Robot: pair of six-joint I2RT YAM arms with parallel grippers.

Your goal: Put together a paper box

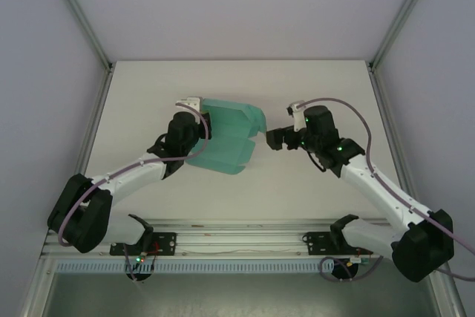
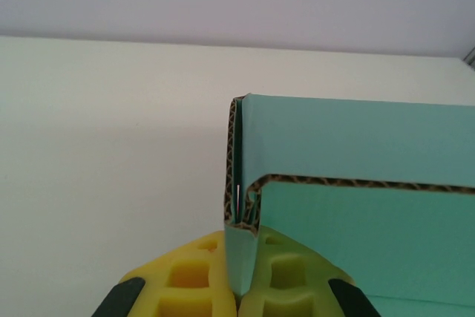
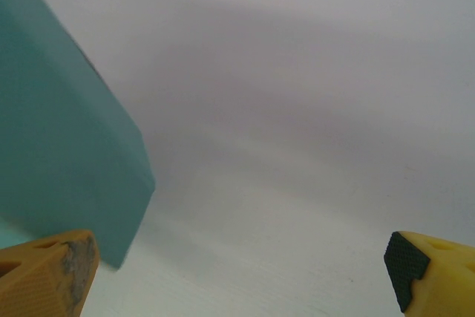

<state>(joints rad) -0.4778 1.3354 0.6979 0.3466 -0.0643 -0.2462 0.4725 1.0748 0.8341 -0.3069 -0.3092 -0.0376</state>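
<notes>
The box's side flap is leaning open next to the robot's right gripper, so that gripper should first move back and push the flap inward, then pinch the flap's edge.
The paper box is a teal-green card piece, partly folded, in the middle of the white table. My left gripper is shut on its left edge. In the left wrist view a folded flap of the box is pinched between the yellow pads, and the corrugated edges show above them. My right gripper stands open just right of the box's right flap, with nothing between its fingers. A teal panel of the box shows at the left in the right wrist view, beside the left fingertip.
The white table is walled by pale panels at the back and sides. A metal rail with the arm bases runs along the near edge.
</notes>
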